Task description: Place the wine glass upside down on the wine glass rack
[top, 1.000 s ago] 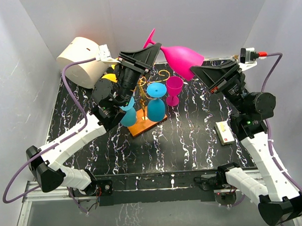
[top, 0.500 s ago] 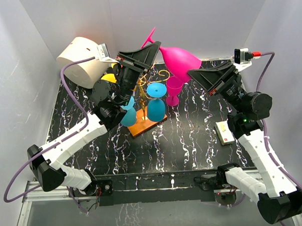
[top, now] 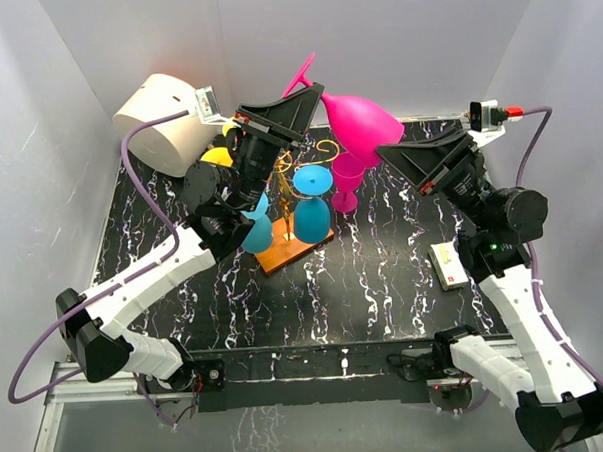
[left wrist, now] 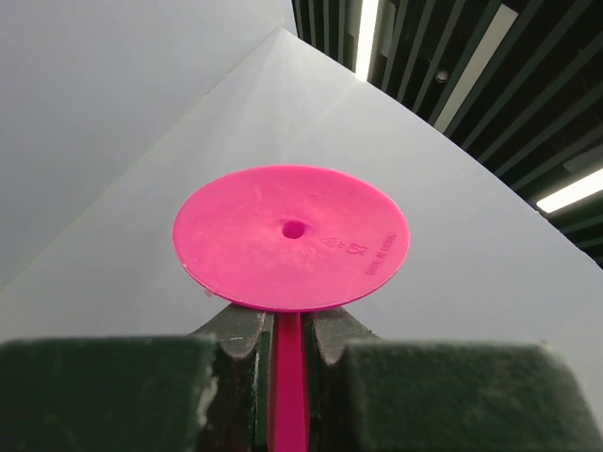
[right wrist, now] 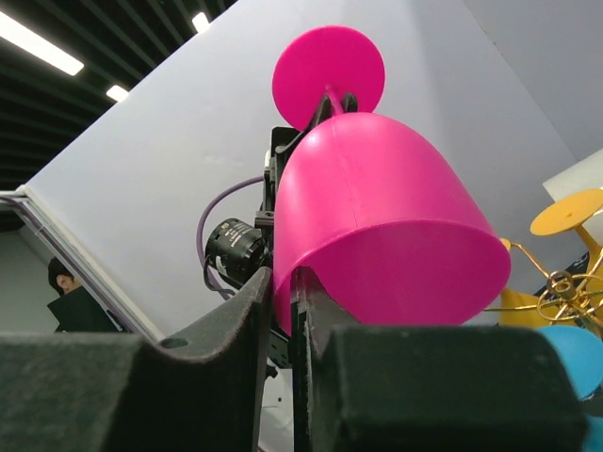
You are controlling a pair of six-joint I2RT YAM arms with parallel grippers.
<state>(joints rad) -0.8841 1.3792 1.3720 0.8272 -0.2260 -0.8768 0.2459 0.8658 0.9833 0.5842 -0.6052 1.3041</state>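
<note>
The left gripper covers the tilted wine glass's stem (left wrist: 290, 381), which has to go into the rack, so next the right gripper shifts from the wine glass's rim to its foot (right wrist: 332, 68).
A pink wine glass (top: 362, 123) hangs tilted in the air above the back of the table, with its foot (left wrist: 292, 235) up and to the left. My left gripper (top: 312, 95) is shut on its stem just below the foot (left wrist: 290, 330). My right gripper (top: 386, 150) pinches the rim of the bowl (right wrist: 377, 217), one finger inside and one outside (right wrist: 283, 292). Below stands the wine glass rack (top: 320, 150), gold wire on an orange-brown base (top: 288, 253). Blue glasses (top: 311, 218) hang on it upside down.
A smaller pink glass (top: 347, 174) stands upright just right of the rack, and a yellow glass (top: 216, 156) sits behind my left arm. A white cylinder (top: 162, 122) fills the back left corner. A small flat box (top: 448, 265) lies on the right.
My left gripper has closed onto the pink glass's stem. The glass has tipped slightly, and my right arm has shifted a little to the left.
</note>
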